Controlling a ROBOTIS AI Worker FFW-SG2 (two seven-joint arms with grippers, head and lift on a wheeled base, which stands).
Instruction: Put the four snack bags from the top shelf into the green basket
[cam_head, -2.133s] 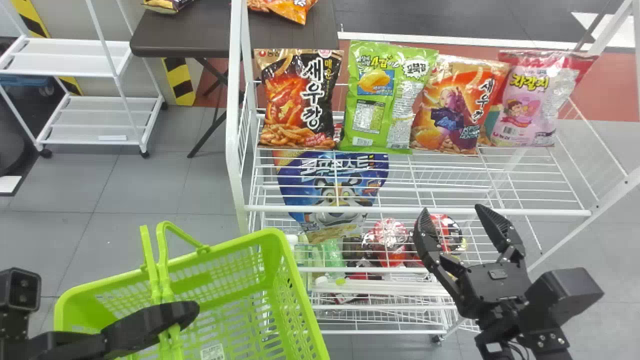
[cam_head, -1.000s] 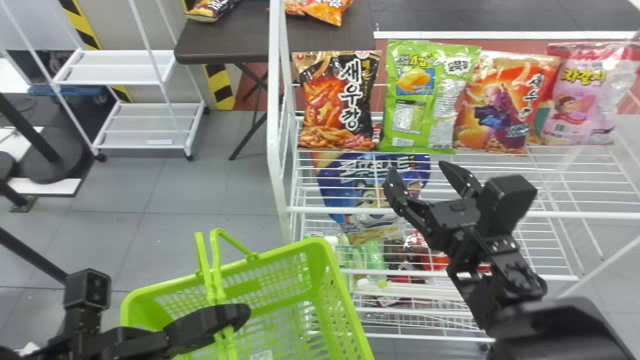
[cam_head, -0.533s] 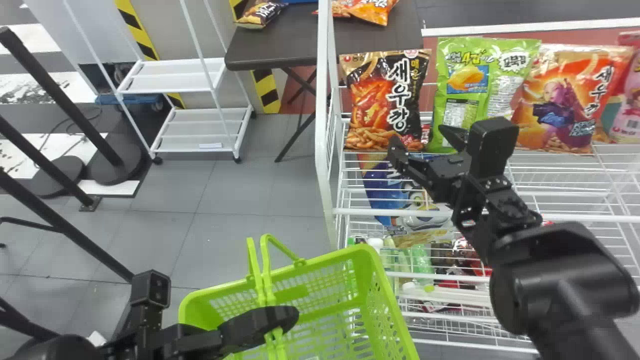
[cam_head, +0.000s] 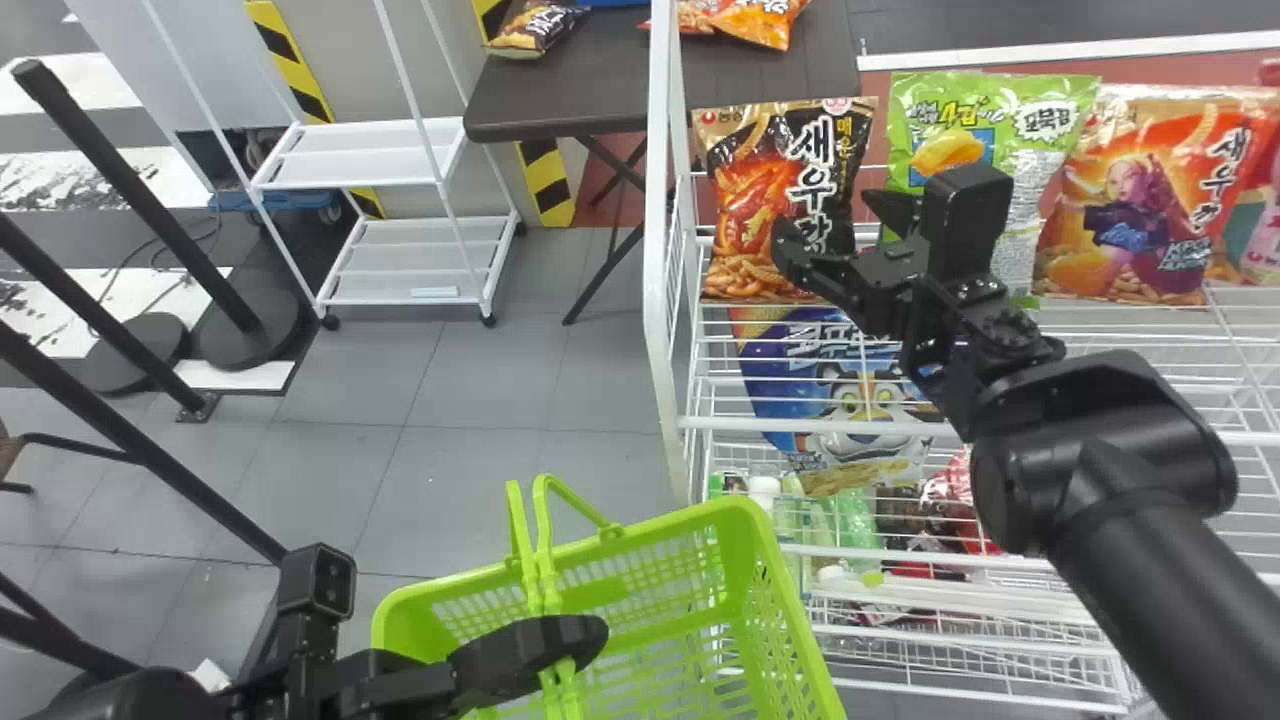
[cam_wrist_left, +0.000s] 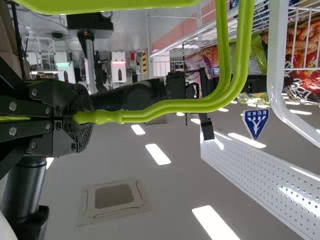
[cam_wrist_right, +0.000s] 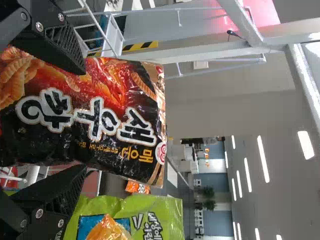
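Observation:
The black-and-orange snack bag (cam_head: 782, 198) will crease inward when I squeeze and lift it, because its broad, wrinkled side (cam_wrist_right: 85, 112) fills the space between my right gripper's fingers.
My right gripper (cam_head: 835, 225) is open in front of the black-and-orange snack bag (cam_head: 755, 200) on the top shelf. In the right wrist view the right gripper (cam_wrist_right: 70, 120) has its fingers on either side of that bag (cam_wrist_right: 75, 125), not closed on it. The green bag (cam_head: 1040, 150) and the orange bag (cam_head: 1140, 200) stand to its right, with part of a pink bag (cam_head: 1262, 235) at the edge. My left gripper (cam_head: 560, 645) holds the handle of the green basket (cam_head: 790, 600); in the left wrist view the left gripper (cam_wrist_left: 80, 117) is shut on the handle (cam_wrist_left: 165, 107).
The white wire rack's left post (cam_head: 657, 250) rises beside the black-and-orange bag. A blue bag (cam_head: 830, 400) and other goods are on lower shelves. Behind stand a brown table (cam_head: 570, 95) with snack bags and a small white rack (cam_head: 390, 150).
The head view has swung left, so the rack and basket sit farther right in it. My right gripper has moved across to the black-and-orange bag. My left gripper stays on the handle.

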